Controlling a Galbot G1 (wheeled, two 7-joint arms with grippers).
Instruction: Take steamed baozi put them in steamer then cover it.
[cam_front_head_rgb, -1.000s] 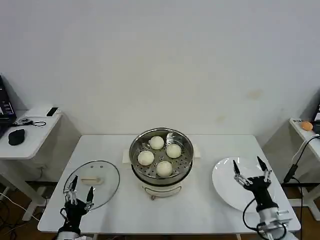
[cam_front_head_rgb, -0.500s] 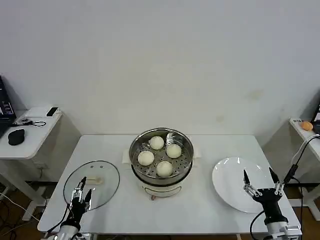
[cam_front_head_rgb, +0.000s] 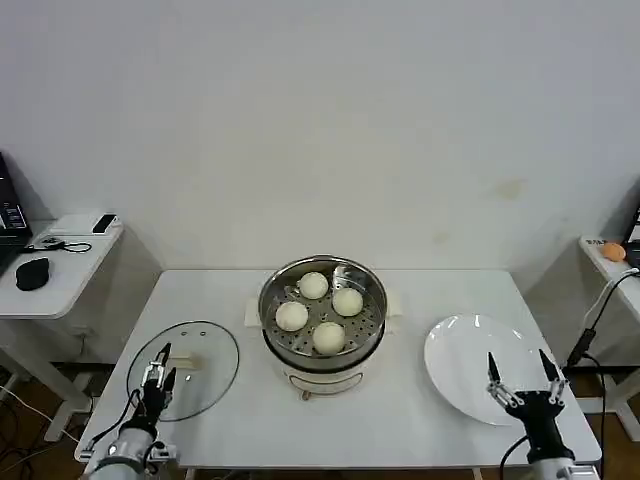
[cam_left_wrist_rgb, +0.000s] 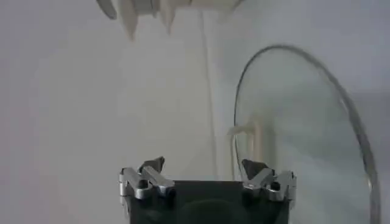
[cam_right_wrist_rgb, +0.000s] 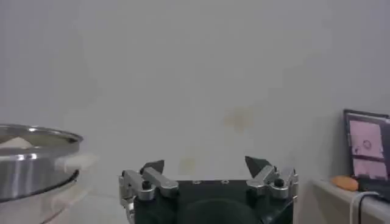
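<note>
The cover will stay clear of the baozi and sit on the steamer's rim when I lower it, because the baozi are low inside the steamer's rim.
The steamer stands mid-table, uncovered, with several pale steamed baozi on its perforated tray; its shiny rim also shows in the right wrist view. The cover, clear glass with a cream bar handle, lies flat on the table to the steamer's left. My left gripper hangs open and empty over the cover's near edge; the left wrist view shows the cover ahead of that gripper. My right gripper is open and empty at the near edge of the plate, and appears open in its wrist view.
A flat white plate lies at the table's right, bare. A side table with a mouse stands to the left. Another side table with a cable and an orange object stands to the right.
Both arms have come down, the right one also drawing back toward the table's near edge. The right gripper has left the plate's middle; the left has shifted slightly toward the cover's handle. Baozi and cover have not moved.
</note>
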